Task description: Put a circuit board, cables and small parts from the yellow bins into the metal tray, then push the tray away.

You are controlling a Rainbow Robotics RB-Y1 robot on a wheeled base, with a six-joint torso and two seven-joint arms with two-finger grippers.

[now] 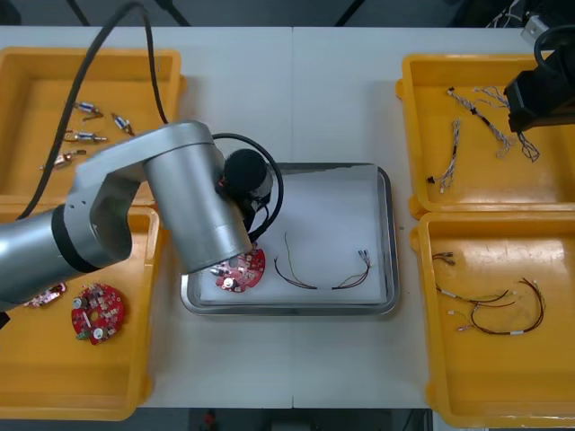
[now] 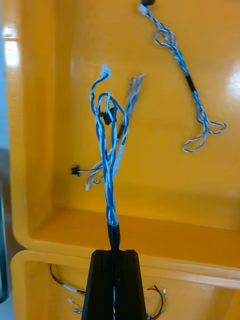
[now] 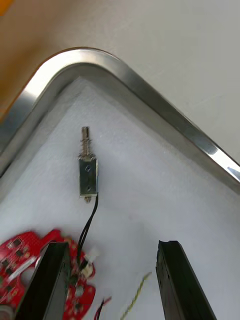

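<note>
I can see a black lead (image 3: 89, 224) trailing from the tray's small metal part, so the one in the yellow bin (image 1: 64, 160) will let its lead hang down when I carry it.
My left gripper (image 3: 117, 280) is open just above the white lining of the metal tray (image 3: 150, 97), at its near-left part. A small metal part (image 3: 88, 167) with a black lead lies ahead of the fingers, and a round red circuit board (image 3: 27, 252) lies beside one finger. In the front view the left arm (image 1: 193, 197) covers the tray's left side, with the circuit board (image 1: 239, 272) and a red and yellow cable (image 1: 319, 269) in the tray (image 1: 388, 233). My right gripper (image 2: 114, 272) is shut on a twisted blue and white cable (image 2: 109, 145), held above the far right yellow bin (image 1: 422, 135).
More blue and white cables (image 1: 454, 153) lie in the far right bin. The near right bin (image 1: 431, 359) holds red and black cables (image 1: 494, 310). Small metal parts (image 1: 85, 135) lie in the far left bin, and another circuit board (image 1: 97, 312) in the near left bin.
</note>
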